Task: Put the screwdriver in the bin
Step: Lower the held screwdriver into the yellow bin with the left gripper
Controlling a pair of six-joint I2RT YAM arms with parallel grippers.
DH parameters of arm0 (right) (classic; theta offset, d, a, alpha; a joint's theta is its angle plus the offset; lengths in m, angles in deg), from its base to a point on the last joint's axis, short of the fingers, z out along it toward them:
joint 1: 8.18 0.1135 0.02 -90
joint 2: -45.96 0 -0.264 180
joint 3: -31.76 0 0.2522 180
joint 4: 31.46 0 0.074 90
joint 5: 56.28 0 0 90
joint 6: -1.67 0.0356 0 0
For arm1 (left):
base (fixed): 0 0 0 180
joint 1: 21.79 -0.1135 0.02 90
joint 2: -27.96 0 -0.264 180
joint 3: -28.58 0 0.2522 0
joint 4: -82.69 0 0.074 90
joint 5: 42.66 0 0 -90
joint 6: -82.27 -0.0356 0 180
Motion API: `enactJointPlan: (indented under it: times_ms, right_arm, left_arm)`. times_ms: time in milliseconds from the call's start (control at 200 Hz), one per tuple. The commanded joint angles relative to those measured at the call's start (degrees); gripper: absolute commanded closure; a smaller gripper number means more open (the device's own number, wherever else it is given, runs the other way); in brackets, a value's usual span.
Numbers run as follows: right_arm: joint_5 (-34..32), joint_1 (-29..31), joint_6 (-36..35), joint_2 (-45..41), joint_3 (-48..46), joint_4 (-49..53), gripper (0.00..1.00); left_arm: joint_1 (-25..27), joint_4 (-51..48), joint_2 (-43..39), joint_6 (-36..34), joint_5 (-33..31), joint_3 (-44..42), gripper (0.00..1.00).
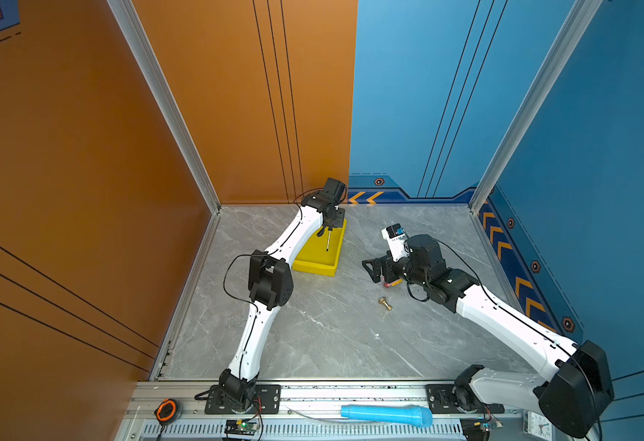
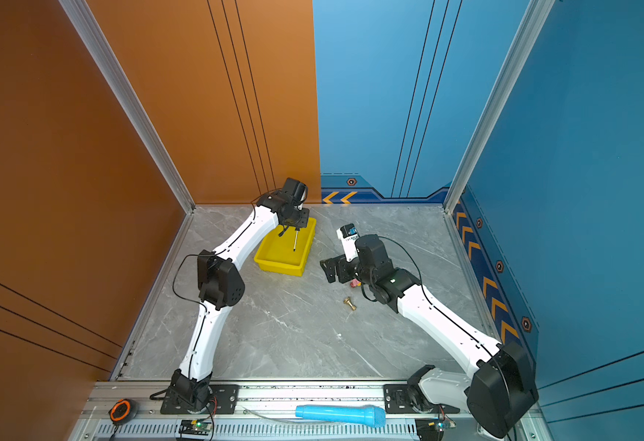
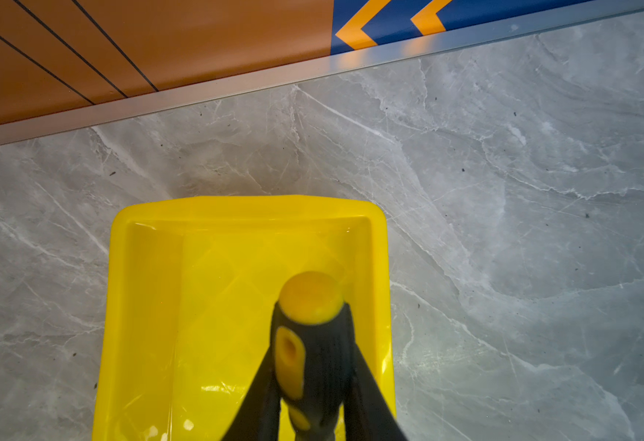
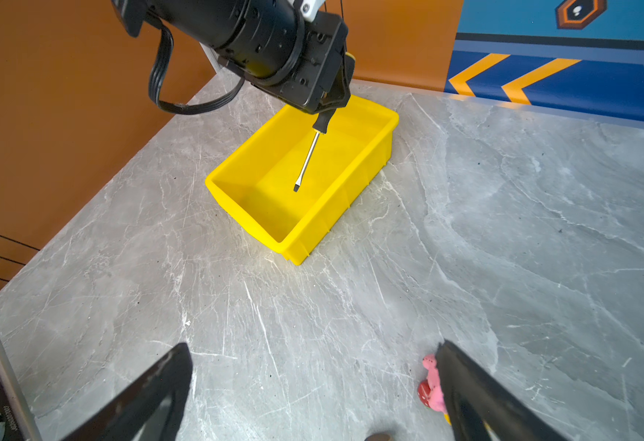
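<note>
The screwdriver's metal end points down inside the sides of the yellow bin. My left gripper should keep lowering it until the screwdriver's handle nears the bin's bottom, then let it go.
The screwdriver, with its black-and-yellow handle and thin metal shaft, hangs tilted over the far half of the yellow bin. Its tip points down into the bin's inside. My left gripper is shut on the handle, and both top views show it above the bin's far end. The bin stands on the marble table near the back wall. My right gripper is open and holds nothing, high over the table to the right of the bin.
A small brass fitting lies on the table in front of the right gripper. A pink and red toy sits beside the right gripper's finger. On the front rail lie a blue cylinder and an orange tape measure. Walls close three sides.
</note>
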Motion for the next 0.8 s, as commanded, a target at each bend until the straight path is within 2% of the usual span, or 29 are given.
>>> enactJointPlan:
  times_ms: [0, 235, 796]
  right_arm:
    - [-2.1, 0.2, 1.1, -1.4, -1.5, 1.1, 0.0]
    - [-2.2, 0.2, 1.2, -1.8, -2.1, 0.6, 0.0]
    - [-1.5, 0.1, 0.8, -1.9, -2.3, 0.6, 0.0]
  left_arm:
    - [-0.7, -1.0, 1.0, -1.5, -0.9, 1.8, 0.91]
    - [-1.5, -0.9, 1.0, -0.2, -1.5, -2.3, 0.91]
    - [-1.4, -0.8, 4.8, 2.7, -0.7, -3.8, 0.91]
